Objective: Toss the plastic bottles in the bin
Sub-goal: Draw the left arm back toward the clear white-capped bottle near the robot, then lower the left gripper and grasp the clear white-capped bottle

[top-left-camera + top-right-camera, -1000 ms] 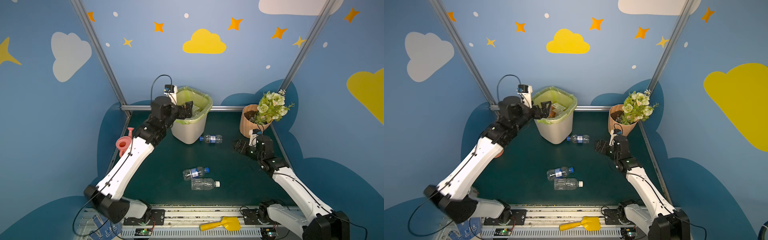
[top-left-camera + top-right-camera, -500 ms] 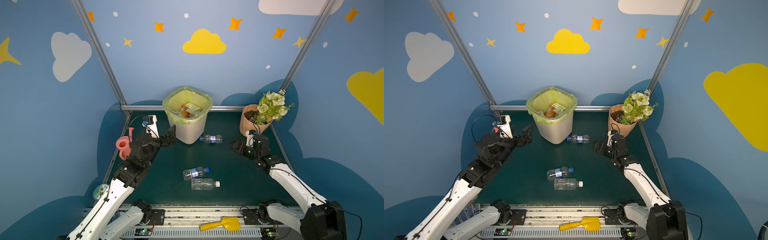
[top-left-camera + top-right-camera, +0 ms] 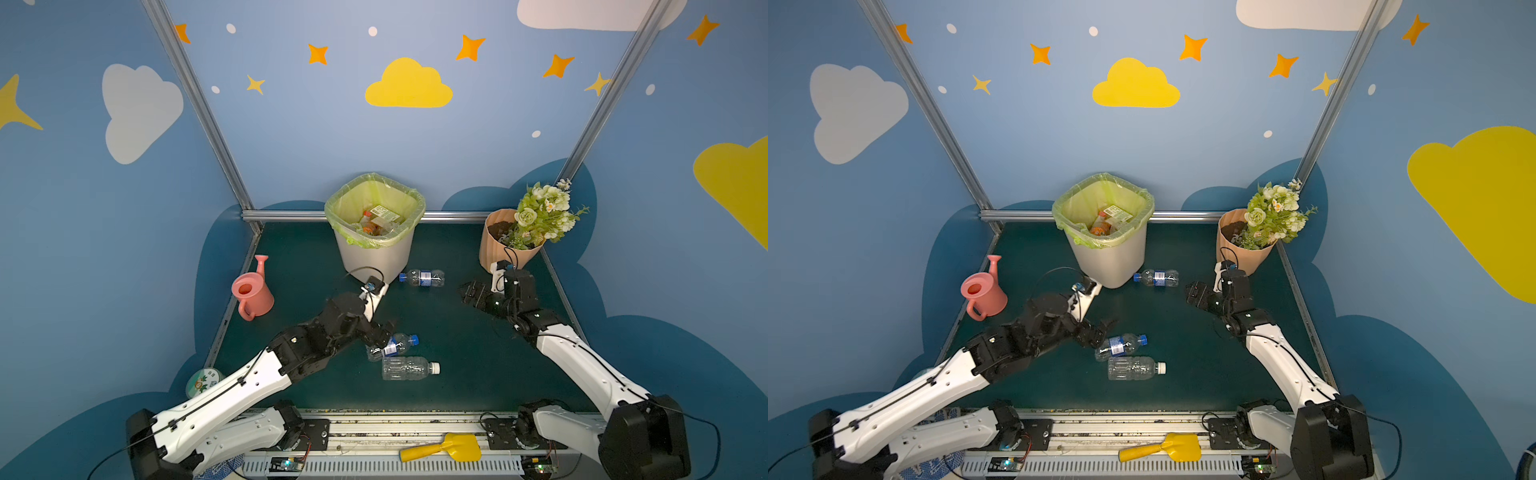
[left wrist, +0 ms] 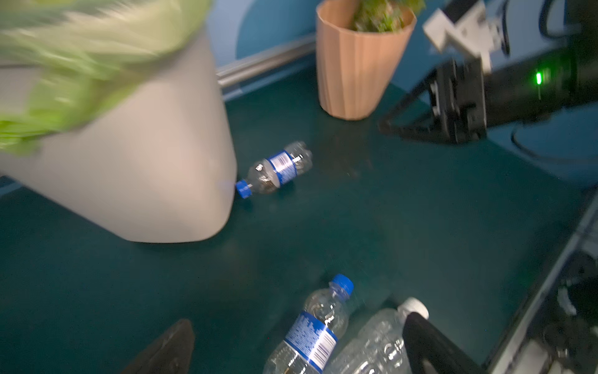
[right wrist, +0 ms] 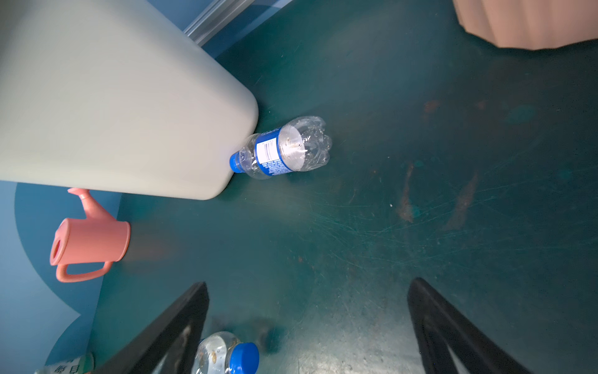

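Note:
A gap [image 3: 420, 352] lies between the white-capped bottle's cap end and the blue-capped bottle, so the robot's left gripper keeps going toward the white-capped bottle's clear body [image 3: 404, 368] until its fingers are on both sides of it.
The off-white bin [image 3: 376, 253] [image 3: 1108, 257], lined with a yellow-green bag, stands at the back with some rubbish [image 3: 372, 222] inside. One blue-labelled plastic bottle [image 3: 422, 277] [image 5: 281, 149] lies with its cap against the bin's foot. At mid-floor lie a blue-capped bottle [image 3: 392, 345] [image 4: 317, 327] and a clear white-capped bottle [image 3: 409, 368] [image 4: 378, 336], side by side. My left gripper [image 3: 384, 332] [image 4: 297, 320] is open and still above the two mid-floor bottles, its fingers not yet around either. My right gripper [image 3: 467, 291] [image 5: 309, 283] is open and empty, to the right of the bottle by the bin.
A pink watering can [image 3: 251, 293] stands at the left edge. A peach flowerpot [image 3: 505, 245] with flowers stands at the back right, just behind my right wrist. A yellow scoop [image 3: 442, 451] lies on the front rail. Blue walls enclose the green floor.
My left arm has swung from the bin's rim down and forward to the two bottles at mid-floor, staying open. My right gripper has edged slightly left.

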Robot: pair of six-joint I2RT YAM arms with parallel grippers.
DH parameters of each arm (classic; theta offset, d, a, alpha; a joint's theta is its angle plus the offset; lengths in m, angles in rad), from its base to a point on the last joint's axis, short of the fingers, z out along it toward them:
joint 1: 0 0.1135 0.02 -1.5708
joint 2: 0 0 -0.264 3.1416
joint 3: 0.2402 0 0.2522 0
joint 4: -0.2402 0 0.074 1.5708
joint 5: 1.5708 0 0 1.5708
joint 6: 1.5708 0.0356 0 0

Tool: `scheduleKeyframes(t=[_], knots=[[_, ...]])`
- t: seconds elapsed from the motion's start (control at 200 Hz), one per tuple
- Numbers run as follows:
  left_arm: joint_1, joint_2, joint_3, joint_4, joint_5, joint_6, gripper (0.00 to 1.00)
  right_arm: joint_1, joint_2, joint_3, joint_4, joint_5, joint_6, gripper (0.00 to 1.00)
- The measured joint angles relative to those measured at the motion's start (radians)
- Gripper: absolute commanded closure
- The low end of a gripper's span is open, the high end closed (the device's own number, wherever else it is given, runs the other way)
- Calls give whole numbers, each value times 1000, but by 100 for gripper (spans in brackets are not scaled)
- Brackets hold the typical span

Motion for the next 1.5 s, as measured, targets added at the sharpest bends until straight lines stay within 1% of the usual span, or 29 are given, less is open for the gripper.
scheduleKeyframes(t=[0.12, 0.225, 0.39, 0.52, 0.646, 0.731, 0.921, 1.056, 1.236, 1.441, 1.501], knots=[[-94, 97, 3, -56, 9, 75, 0, 0, -21, 0, -10, 30, 0, 6], [-156, 190, 10, -99, 20, 132, 1, 0, -31, 0, -12, 43, 0, 6], [-201, 315, 34, -146, 57, 193, 3, 0, -31, 0, -21, 54, 1, 6], [-214, 385, 60, -165, 82, 227, 5, -1, -31, 0, -26, 55, 2, 6], [-222, 454, 98, -195, 96, 251, 9, -2, -31, 0, -28, 55, 3, 6], [-225, 496, 124, -212, 109, 263, 14, -3, -31, 0, -31, 56, 4, 6], [-228, 565, 132, -227, 131, 283, 15, -8, -31, 0, -34, 56, 4, 6], [-229, 605, 139, -240, 130, 296, 17, -8, -31, 0, -35, 56, 4, 6], [-228, 646, 147, -240, 127, 309, 18, -9, -31, 0, -37, 55, 5, 6], [-228, 727, 176, -245, 131, 320, 20, -13, -31, 0, -38, 55, 4, 6], [-229, 741, 176, -245, 131, 320, 23, -14, -31, 0, -40, 55, 4, 6]])
